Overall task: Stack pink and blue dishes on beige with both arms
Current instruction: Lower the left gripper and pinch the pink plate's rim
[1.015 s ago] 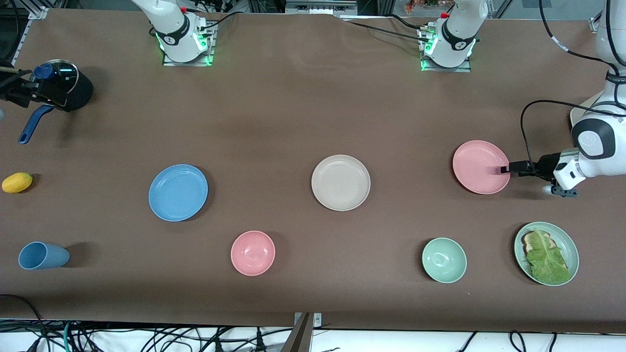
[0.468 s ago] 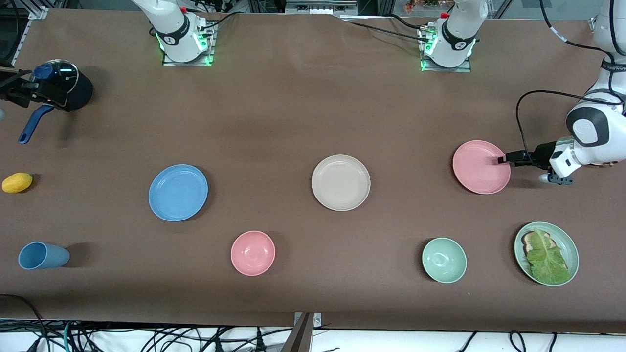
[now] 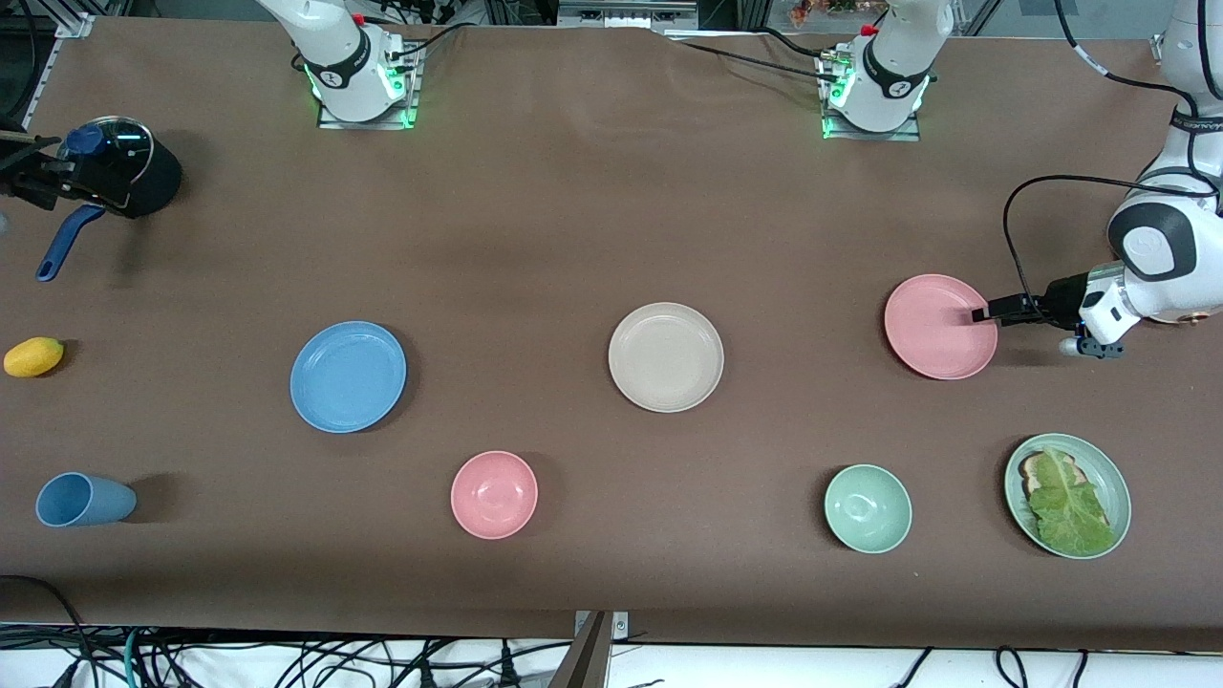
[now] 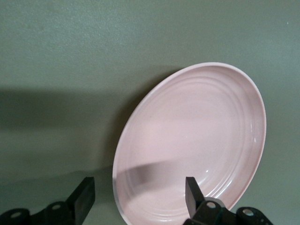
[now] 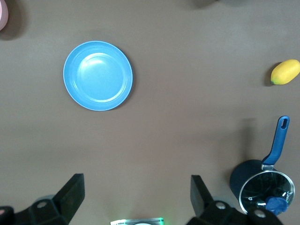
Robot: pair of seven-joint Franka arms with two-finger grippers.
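Observation:
My gripper will lower the pink plate, and since the pink plate's round outline (image 3: pixel 940 327) closely matches the beige plate's (image 3: pixel 666 357), it will nest and hide almost all the beige.
The pink plate (image 3: pixel 940 327) lies flat on the table toward the left arm's end. My left gripper (image 3: pixel 982 313) is low at its rim and open. In the left wrist view the pink plate (image 4: pixel 197 140) takes up the lower right part of the frame, and the left gripper (image 4: pixel 138 190) straddles its rim, one finger over the dish and one outside it. The beige plate (image 3: pixel 666 356) sits mid-table with nothing on it. The blue plate (image 3: pixel 348 376) lies toward the right arm's end. My right gripper (image 5: pixel 136 185) hangs open and high over the table by its base, at the left edge of the front view, with the blue plate (image 5: pixel 98 75) far below.
Nearer the front camera stand a pink bowl (image 3: pixel 494 494), a green bowl (image 3: pixel 868 508), a pale green plate with lettuce (image 3: pixel 1067 495) and a blue cup (image 3: pixel 81 499) on its side. A lemon (image 3: pixel 33 356) and a lidded pot (image 3: pixel 124 177) sit at the right arm's end.
The left gripper has slid along the pink plate's rim toward the robots' bases, its wrist rising a little. The plates have not moved.

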